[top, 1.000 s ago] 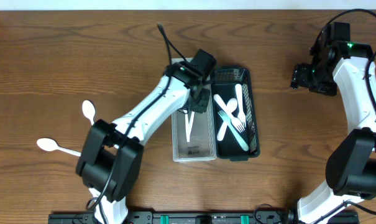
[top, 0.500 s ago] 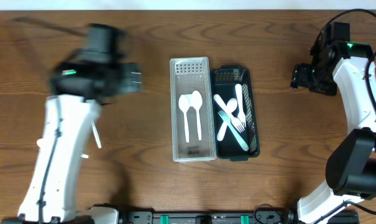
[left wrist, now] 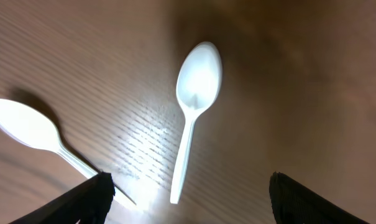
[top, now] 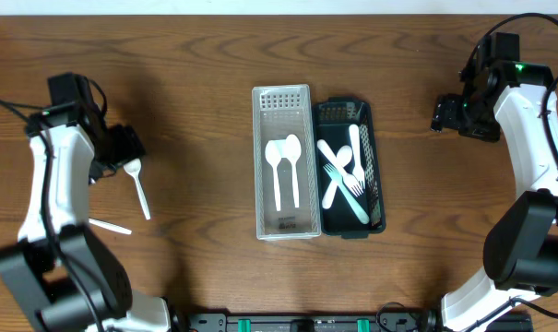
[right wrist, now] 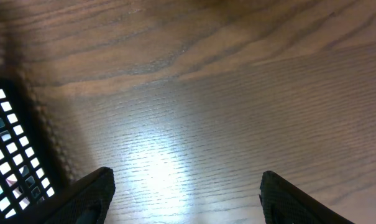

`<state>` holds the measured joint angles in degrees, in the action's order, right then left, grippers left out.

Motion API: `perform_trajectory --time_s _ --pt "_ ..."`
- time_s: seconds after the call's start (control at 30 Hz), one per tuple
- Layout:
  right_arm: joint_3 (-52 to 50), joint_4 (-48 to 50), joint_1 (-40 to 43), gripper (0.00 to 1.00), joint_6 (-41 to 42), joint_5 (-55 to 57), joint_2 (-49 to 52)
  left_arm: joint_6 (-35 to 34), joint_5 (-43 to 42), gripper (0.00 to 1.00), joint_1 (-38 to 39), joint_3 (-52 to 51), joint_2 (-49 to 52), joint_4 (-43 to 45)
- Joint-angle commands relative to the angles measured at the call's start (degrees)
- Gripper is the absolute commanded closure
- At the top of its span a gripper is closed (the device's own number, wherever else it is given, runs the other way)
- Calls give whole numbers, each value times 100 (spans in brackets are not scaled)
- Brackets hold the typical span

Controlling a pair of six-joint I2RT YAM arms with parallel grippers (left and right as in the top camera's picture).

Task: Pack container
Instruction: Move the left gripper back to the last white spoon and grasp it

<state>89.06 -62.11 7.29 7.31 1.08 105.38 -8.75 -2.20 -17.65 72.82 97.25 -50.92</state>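
The loose white spoon's handle point(top: 142, 196) runs through the middle of the gap between my left gripper's open fingers, so I keep going down until the fingers are on both sides of its neck point(top: 136, 176) and then close them.
A clear container point(top: 300, 101) holds two white spoons point(top: 284, 171). Beside it on the right, a black container point(top: 377, 166) holds white forks, a white spoon and a teal fork point(top: 345, 180). Two loose white spoons lie at the table's left. One point(top: 138, 188) is in full view, and only the handle point(top: 110, 226) of the other shows past my arm. My left gripper point(top: 124, 148) is open and empty, above the first spoon's bowl. The left wrist view shows that spoon point(left wrist: 196, 99) between the fingers point(left wrist: 191, 202) and the other spoon point(left wrist: 32, 130) to its left. My right gripper point(top: 442, 114) is open and empty at the far right.
The wood table point(top: 195, 74) carries only the two containers and the loose spoons. In the right wrist view, a corner of the black container point(right wrist: 7, 143) shows at the left, with bare wood between the open fingers point(right wrist: 184, 199).
My left arm has swung from over the clear container to the table's left, above the loose spoons. Two spoons now lie uncovered in the clear container. The right arm has not moved.
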Motion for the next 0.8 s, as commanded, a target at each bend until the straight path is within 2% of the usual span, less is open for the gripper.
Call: perform_trajectory --time_s 0.0,0.13,0.5,0.67,0.77 --pt "-20 -2 4 22 -57 -2 0 334 -131 18 -35 -114 417 111" --pt "-20 -4 4 22 -57 -2 0 409 -131 17 -35 -114 951 245" --pt "-20 -7 4 22 -57 -2 0 472 -195 19 -33 -114 1593 496" --pt "-20 -4 4 22 -57 -2 0 684 -310 27 -35 -114 1676 498" --pt "-20 -7 4 22 -57 0 0 684 -321 42 -33 -114 1700 476"
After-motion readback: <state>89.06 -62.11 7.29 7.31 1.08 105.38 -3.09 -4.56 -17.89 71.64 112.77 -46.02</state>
